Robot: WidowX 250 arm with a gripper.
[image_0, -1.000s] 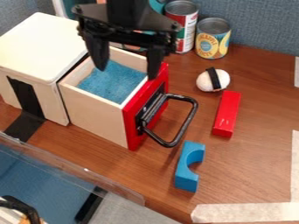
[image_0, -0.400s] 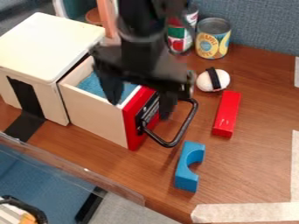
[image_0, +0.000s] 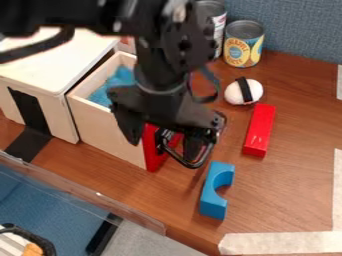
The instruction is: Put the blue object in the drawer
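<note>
The drawer shows only blue lining, so the robot should expect the hidden part of the drawer to be empty when the gripper brings the blue object over.
The gripper (image_0: 163, 145) hangs open over the drawer's red front and black handle, its two fingers spread apart with nothing held. Below and to its right, the blue object (image_0: 212, 192), an arch-shaped block, lies on the table. The drawer (image_0: 103, 122) is pulled out of the white box, with blue lining inside; the gripper and arm hide part of its interior and front.
A red block (image_0: 259, 131) and a white egg-like toy with a black band (image_0: 244, 91) lie right of the handle. Cans (image_0: 243, 44) stand at the back. A clear panel edge (image_0: 80, 192) crosses the lower left.
The gripper has come down and toward the camera, from above the drawer's interior to its front and handle. The arm now stretches across the upper left. The blue object has not moved.
</note>
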